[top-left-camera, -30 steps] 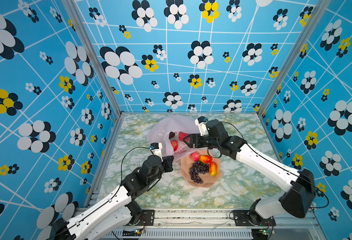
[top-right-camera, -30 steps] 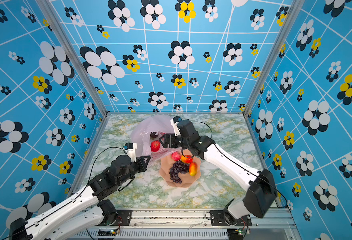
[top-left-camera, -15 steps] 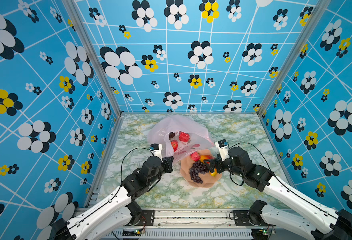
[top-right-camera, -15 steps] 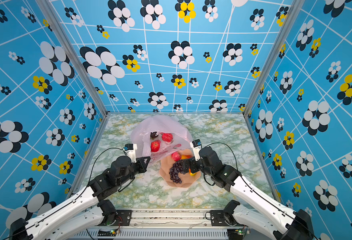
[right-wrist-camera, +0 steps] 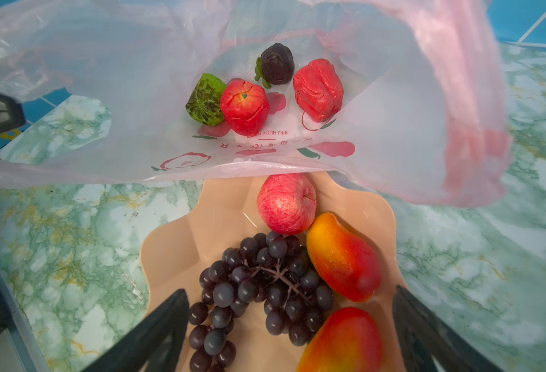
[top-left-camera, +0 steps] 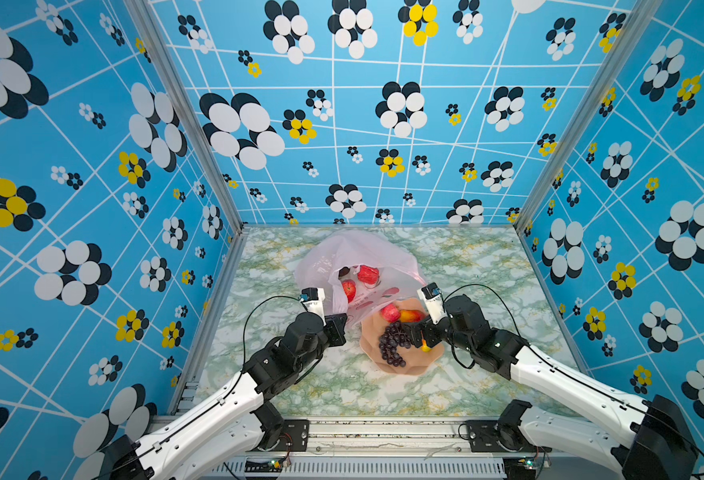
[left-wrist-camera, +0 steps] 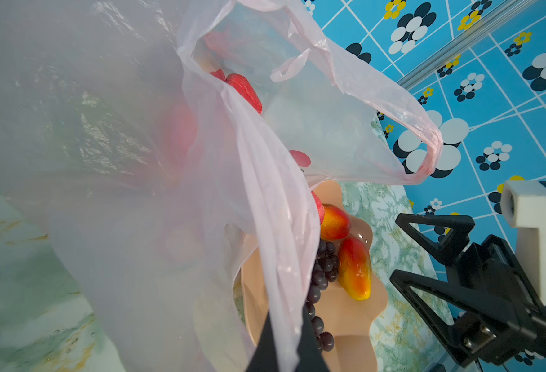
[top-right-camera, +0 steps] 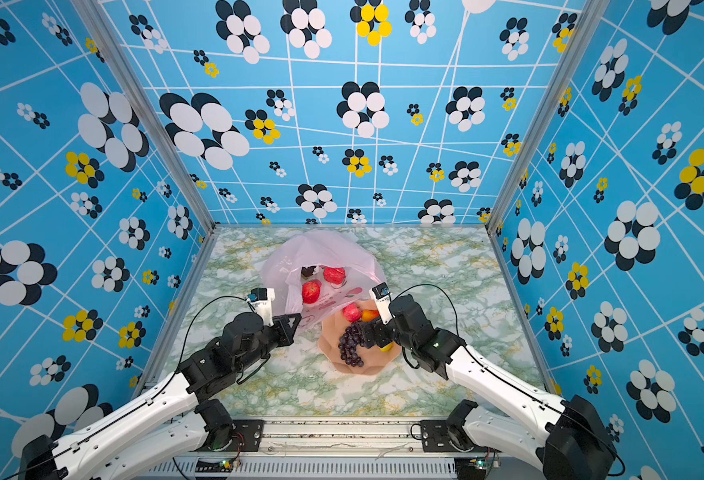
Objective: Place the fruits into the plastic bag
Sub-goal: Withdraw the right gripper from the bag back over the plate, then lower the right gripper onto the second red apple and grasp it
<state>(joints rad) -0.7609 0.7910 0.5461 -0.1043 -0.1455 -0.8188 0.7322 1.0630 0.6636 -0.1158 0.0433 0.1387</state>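
I keep moving my right gripper toward the bowl's red fruit (right-wrist-camera: 287, 204), which lies in front of the bag's lower edge (right-wrist-camera: 248, 171), until both fingers close around the fruit.
The pale-pink plastic bag (top-left-camera: 358, 253) (top-right-camera: 321, 251) lies open on the table. My left gripper (top-left-camera: 339, 328) (left-wrist-camera: 286, 320) is shut on a strip of its edge and holds the mouth up. Inside lie two bumpy red fruits (right-wrist-camera: 245, 106) (right-wrist-camera: 318, 88), a green one (right-wrist-camera: 205, 103) and a dark maroon one (right-wrist-camera: 277, 63). In the peach bowl (right-wrist-camera: 181, 244) (top-left-camera: 408, 368) are a red fruit (right-wrist-camera: 286, 203), two mangoes (right-wrist-camera: 342, 257) (right-wrist-camera: 345, 341) and the grape bunch (right-wrist-camera: 258, 283) (top-left-camera: 391, 345). My right gripper (top-left-camera: 418, 336) (right-wrist-camera: 291, 291) hangs open over the grapes and the nearer mango, with nothing in it.
The bag's loose far handle (left-wrist-camera: 426, 151) stands up beside the bowl, and the bag's lower lip overlaps the bowl's far rim. Patterned blue walls (top-left-camera: 92, 249) close the table on three sides. Marble tabletop (top-left-camera: 474, 266) stretches to the right of the bag.
My right gripper has drawn back from the bag's mouth and come down over the bowl, leaving a bumpy red fruit inside the bag. The left gripper has kept its hold.
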